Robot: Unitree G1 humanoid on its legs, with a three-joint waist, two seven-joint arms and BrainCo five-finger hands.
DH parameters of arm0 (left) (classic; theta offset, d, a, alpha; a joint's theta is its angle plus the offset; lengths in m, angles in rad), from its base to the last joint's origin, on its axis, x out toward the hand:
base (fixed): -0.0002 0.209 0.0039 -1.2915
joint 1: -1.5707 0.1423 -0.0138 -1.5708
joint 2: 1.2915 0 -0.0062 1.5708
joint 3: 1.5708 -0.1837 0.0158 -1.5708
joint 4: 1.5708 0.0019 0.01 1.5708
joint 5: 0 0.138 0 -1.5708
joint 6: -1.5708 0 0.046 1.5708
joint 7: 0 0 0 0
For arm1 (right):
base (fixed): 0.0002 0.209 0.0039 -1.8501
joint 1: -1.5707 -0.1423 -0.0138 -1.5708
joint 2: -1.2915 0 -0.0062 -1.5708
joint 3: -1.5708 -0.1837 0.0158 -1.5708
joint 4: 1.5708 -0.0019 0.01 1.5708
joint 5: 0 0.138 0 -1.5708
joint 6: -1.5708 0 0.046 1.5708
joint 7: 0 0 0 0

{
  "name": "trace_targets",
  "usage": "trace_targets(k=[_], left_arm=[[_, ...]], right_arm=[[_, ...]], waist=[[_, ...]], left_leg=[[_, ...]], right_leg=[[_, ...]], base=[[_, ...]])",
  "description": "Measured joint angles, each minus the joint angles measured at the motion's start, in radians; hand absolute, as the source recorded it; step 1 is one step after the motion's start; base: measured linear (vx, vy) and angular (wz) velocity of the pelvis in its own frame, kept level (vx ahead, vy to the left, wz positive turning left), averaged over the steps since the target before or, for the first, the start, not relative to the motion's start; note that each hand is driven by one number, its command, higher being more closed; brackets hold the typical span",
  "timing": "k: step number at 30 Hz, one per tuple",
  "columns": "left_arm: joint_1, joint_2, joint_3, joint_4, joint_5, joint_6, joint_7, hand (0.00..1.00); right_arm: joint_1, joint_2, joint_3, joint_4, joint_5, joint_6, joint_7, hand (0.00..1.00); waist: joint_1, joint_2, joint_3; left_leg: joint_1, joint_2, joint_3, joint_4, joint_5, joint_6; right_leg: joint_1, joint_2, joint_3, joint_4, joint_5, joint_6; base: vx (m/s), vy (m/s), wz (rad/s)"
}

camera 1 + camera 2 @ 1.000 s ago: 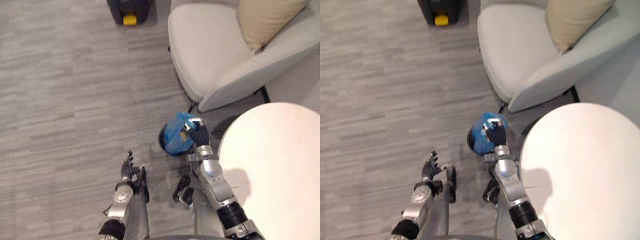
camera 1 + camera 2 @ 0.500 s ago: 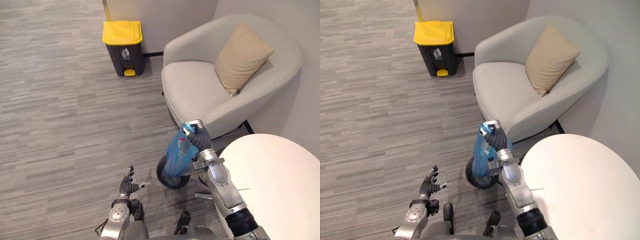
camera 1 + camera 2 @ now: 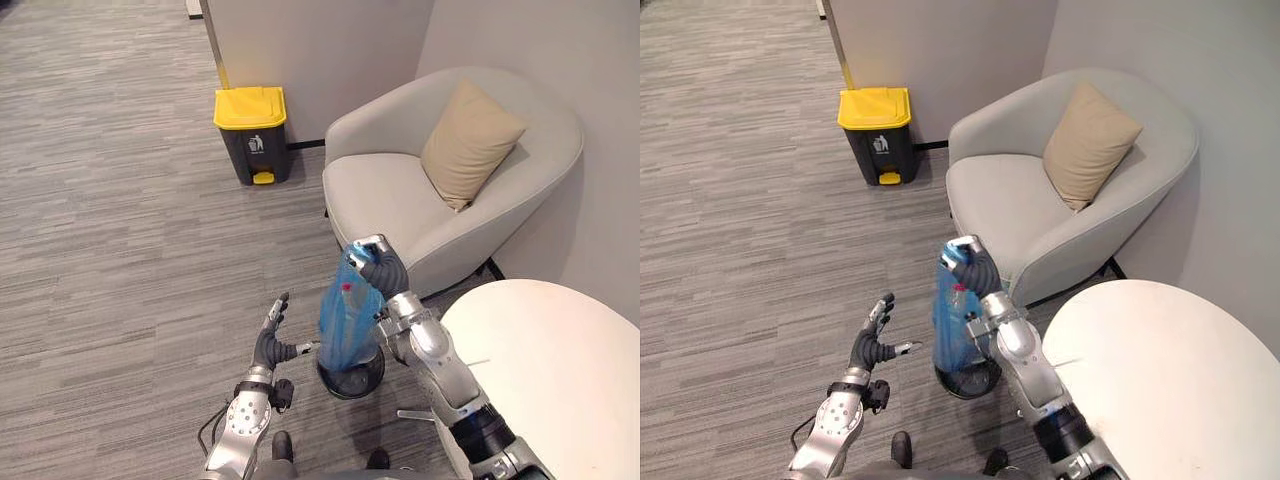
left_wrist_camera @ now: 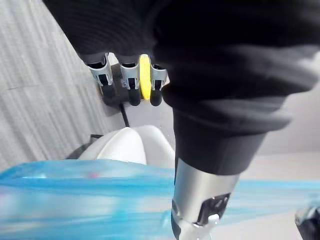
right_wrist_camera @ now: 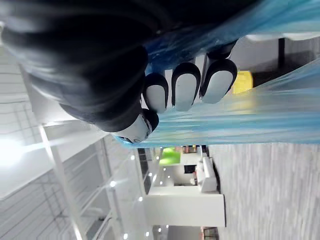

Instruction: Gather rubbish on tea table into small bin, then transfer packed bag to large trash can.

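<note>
My left gripper should take hold of the bag lower down next, because my right gripper is holding the top (image 3: pixel 360 257) of the thin blue film (image 3: pixel 347 318) up tight.
A blue plastic bag (image 3: pixel 347 315) of rubbish hangs stretched above the small dark bin (image 3: pixel 351 375) on the floor, its lower end still inside the rim. My right hand (image 3: pixel 375 265) is shut on the bag's gathered top, fingers (image 5: pixel 185 85) curled round the blue film (image 5: pixel 260 115). My left hand (image 3: pixel 272 345) is open to the left of the bag, straight fingers (image 4: pixel 131 82) held apart from it. The large dark trash can with a yellow lid (image 3: pixel 252 130) stands by the far wall. The round white tea table (image 3: pixel 550 370) is at the lower right.
A light grey armchair (image 3: pixel 400 195) with a tan cushion (image 3: pixel 470 145) stands just behind the small bin and next to the table. Open grey plank floor (image 3: pixel 120 250) stretches on the left up to the trash can.
My right hand has pulled the blue bag up out of the small bin. My left hand has risen towards the bag. The camera has tilted up, bringing the trash can and wall into view.
</note>
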Motion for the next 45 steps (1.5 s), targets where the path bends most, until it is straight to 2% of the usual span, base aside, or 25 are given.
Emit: trace_targets(k=[9, 17, 23, 30, 39, 42, 45], left_arm=[[-0.039, -0.002, -0.067, -0.035, 0.088, 0.000, 0.032, 0.00], [-0.068, -0.041, -0.075, -0.035, 0.092, 0.027, 0.065, 0.00], [-0.070, -0.051, -0.075, -0.027, 0.091, 0.053, 0.087, 0.00], [-0.071, -0.067, -0.074, 0.021, 0.091, 0.085, 0.110, 0.00], [-0.086, -0.077, -0.074, 0.066, 0.090, 0.089, 0.131, 0.00], [-0.114, -0.077, -0.096, 0.144, 0.110, 0.081, 0.159, 0.00], [-0.147, -0.078, -0.115, 0.186, 0.120, 0.094, 0.174, 0.00]], right_arm=[[-0.072, 0.007, 0.057, 0.000, 0.040, 0.001, -0.001, 1.00], [-0.132, 0.049, 0.076, 0.000, 0.086, 0.001, -0.002, 1.00], [-0.147, 0.068, 0.142, 0.000, 0.135, 0.001, -0.003, 1.00], [-0.207, 0.109, 0.195, -0.062, 0.176, 0.001, -0.002, 1.00], [-0.230, 0.121, 0.242, -0.074, 0.217, 0.004, -0.002, 1.00], [-0.231, 0.117, 0.273, -0.073, 0.225, 0.011, -0.004, 1.00], [-0.236, 0.104, 0.298, -0.071, 0.234, 0.014, -0.006, 1.00]], waist=[[0.001, 0.011, -0.017], [0.000, 0.010, -0.027], [0.000, 0.012, -0.050], [0.000, 0.006, -0.054], [0.001, -0.005, -0.071], [0.004, -0.006, -0.088], [0.002, -0.007, -0.088]], left_leg=[[0.005, -0.001, 0.011, -0.001, 0.000, 0.000], [0.012, -0.002, 0.027, -0.002, 0.000, 0.000], [0.022, -0.001, 0.027, -0.003, 0.000, 0.000], [0.025, -0.001, 0.029, -0.009, 0.001, 0.002], [0.030, -0.002, 0.035, -0.008, 0.001, 0.002], [0.028, 0.003, 0.044, -0.009, 0.001, 0.001], [0.028, 0.008, 0.044, -0.009, 0.002, 0.000]], right_leg=[[0.013, 0.007, 0.012, -0.040, 0.030, 0.000], [0.019, 0.011, 0.031, -0.063, 0.049, -0.003], [0.033, 0.014, 0.030, -0.078, 0.055, -0.002], [0.033, 0.015, 0.035, -0.079, 0.057, -0.003], [0.035, 0.015, 0.043, -0.082, 0.063, -0.003], [0.036, 0.021, 0.054, -0.099, 0.075, -0.007], [0.039, 0.022, 0.057, -0.109, 0.082, -0.009]], base=[[-0.01, 0.010, -0.04], [0.00, 0.013, -0.08], [0.00, 0.000, 0.00], [0.00, 0.000, 0.00], [0.01, 0.007, -0.02], [0.01, 0.010, -0.09], [0.00, 0.010, -0.05]])
